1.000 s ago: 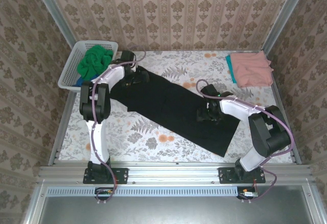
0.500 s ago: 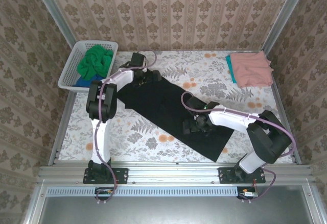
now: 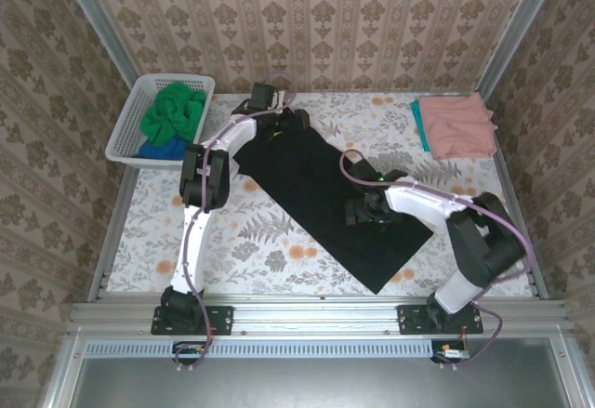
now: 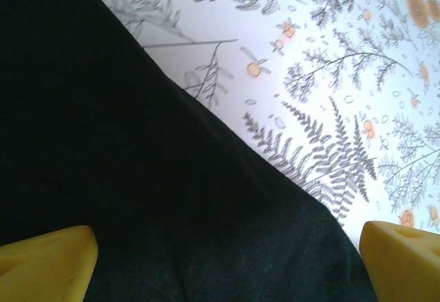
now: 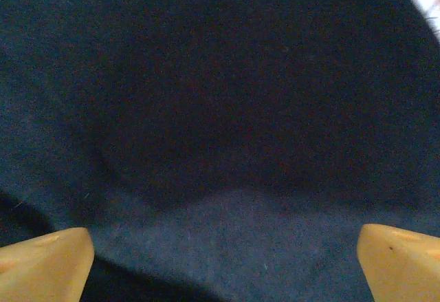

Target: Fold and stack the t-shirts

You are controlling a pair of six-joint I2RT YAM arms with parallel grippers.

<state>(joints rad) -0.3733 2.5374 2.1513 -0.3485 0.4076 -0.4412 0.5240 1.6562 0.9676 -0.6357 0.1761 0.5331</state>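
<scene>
The black t-shirt (image 3: 302, 187) is lying at a slant across the tablecloth, so next my left gripper should stay at the t-shirt's far end while my right gripper swings the t-shirt's near end (image 3: 392, 256) straight.
The black t-shirt (image 3: 325, 199) lies as a long folded strip running diagonally from the far left to the near right of the table. My left gripper (image 3: 294, 121) is open over its far end. In the left wrist view the yellow fingertips (image 4: 47, 261) stand wide apart above the black cloth (image 4: 137, 178) and its edge. My right gripper (image 3: 361, 211) is open low over the strip's middle, and its fingertips (image 5: 402, 261) are spread over dark fabric (image 5: 220, 109). A salmon pink t-shirt (image 3: 460, 125) lies folded on a teal one (image 3: 419, 125) at the far right.
A white lattice basket (image 3: 125, 129) at the far left holds a green t-shirt (image 3: 173, 111) and a blue one (image 3: 164, 151). Metal rails (image 3: 112, 222) border the flowered tablecloth (image 3: 260, 241). Patterned walls stand close behind.
My left gripper has moved right along the shirt's far end. My right gripper went toward the near left, then back a little. The black strip now lies steeper, its far end further right and its near end further left.
</scene>
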